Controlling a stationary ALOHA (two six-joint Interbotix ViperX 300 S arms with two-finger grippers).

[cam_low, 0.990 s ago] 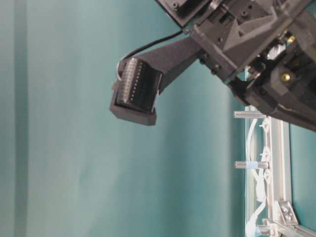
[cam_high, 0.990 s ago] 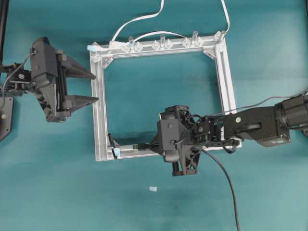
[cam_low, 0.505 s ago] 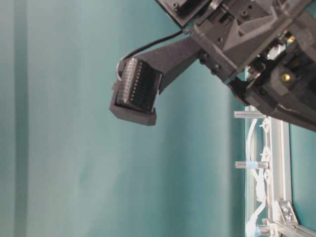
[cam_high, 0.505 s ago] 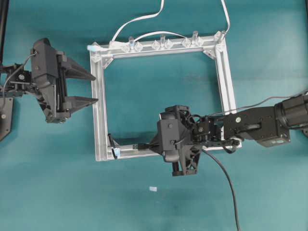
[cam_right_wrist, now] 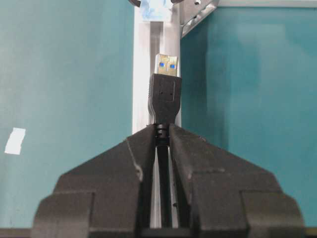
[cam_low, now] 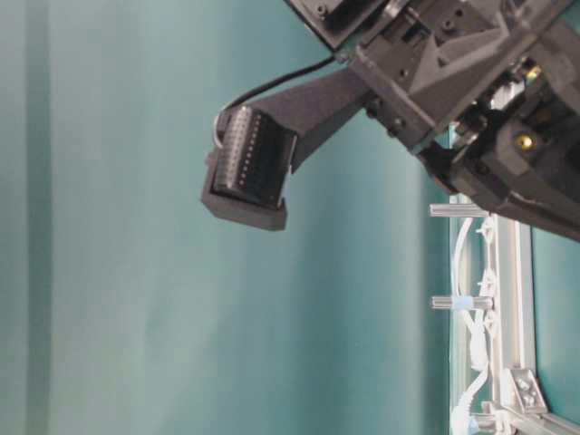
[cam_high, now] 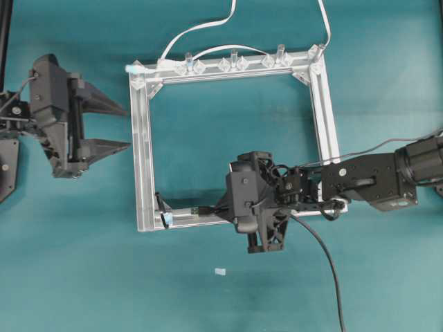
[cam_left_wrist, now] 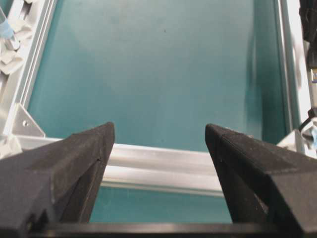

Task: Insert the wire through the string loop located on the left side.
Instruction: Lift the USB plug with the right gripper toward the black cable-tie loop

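Note:
The cable runs in a loose curve (cam_high: 326, 251). I expect it to slide through the string loop once its black plug (cam_high: 204, 210) is through and I pull on the plug.
The wire's black plug (cam_right_wrist: 165, 96) with its silver tip (cam_right_wrist: 167, 64) sticks out ahead of my right gripper (cam_right_wrist: 162, 130), which is shut on the cable just behind it. From overhead, the right gripper (cam_high: 216, 207) lies over the frame's near rail, and the plug (cam_high: 201, 209) points left toward the string loop (cam_high: 160, 203). The loop's pale-blue bit (cam_high: 165, 220) sits at the frame's near-left corner and shows again at the wrist view's top edge (cam_right_wrist: 156, 7). The cable (cam_high: 331, 273) trails off toward the near edge. My left gripper (cam_high: 129, 127) hangs open and empty, left of the frame's left rail (cam_left_wrist: 163, 166).
The square aluminium frame (cam_high: 325, 111) lies flat on the teal table. Clear pegs (cam_high: 233, 59) and white cables (cam_high: 197, 29) line its far rail. A small white scrap (cam_high: 220, 272) lies near the front. A black ribbed wrist camera shows in the table-level view's top.
My left gripper has drawn back to the left, away from the frame's left rail, still open. The right gripper and the plug have not moved.

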